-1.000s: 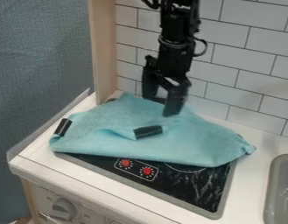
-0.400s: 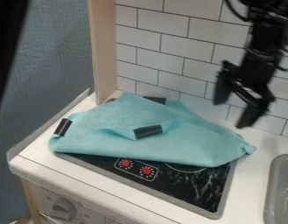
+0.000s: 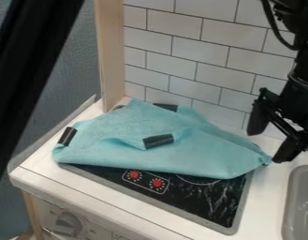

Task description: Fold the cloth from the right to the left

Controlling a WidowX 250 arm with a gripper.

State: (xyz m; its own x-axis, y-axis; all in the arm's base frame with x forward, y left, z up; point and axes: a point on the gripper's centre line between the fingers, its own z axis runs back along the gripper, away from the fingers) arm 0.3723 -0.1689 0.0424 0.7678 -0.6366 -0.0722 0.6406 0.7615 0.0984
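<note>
A curved line shows from under the cloth, so I should expect to find a hidden round burner when I fold the pointed corner over.
The gripper (image 3: 266, 144) hangs at the right edge of the view, open, with its two fingers spread apart over the right tip of the cloth. The light-blue cloth (image 3: 200, 154) lies rumpled across the stove top, one part folded over, with a pointed end at the right. Black strips mark its left corner, its middle and its back edge. Between the fingers and the cloth's right tip the spacing is small; whether they touch I cannot tell.
Under the cloth is the black stove top (image 3: 209, 204) with red knobs. A grey sink (image 3: 300, 201) lies at the right. A wooden post (image 3: 110, 56) and tiled wall stand behind. A dark blurred bar (image 3: 31, 61) crosses the upper left.
The gripper has moved from above the cloth's back middle to the right, then lower, near the cloth's right tip. The dark bar came in at the left. The cloth has kept its shape.
</note>
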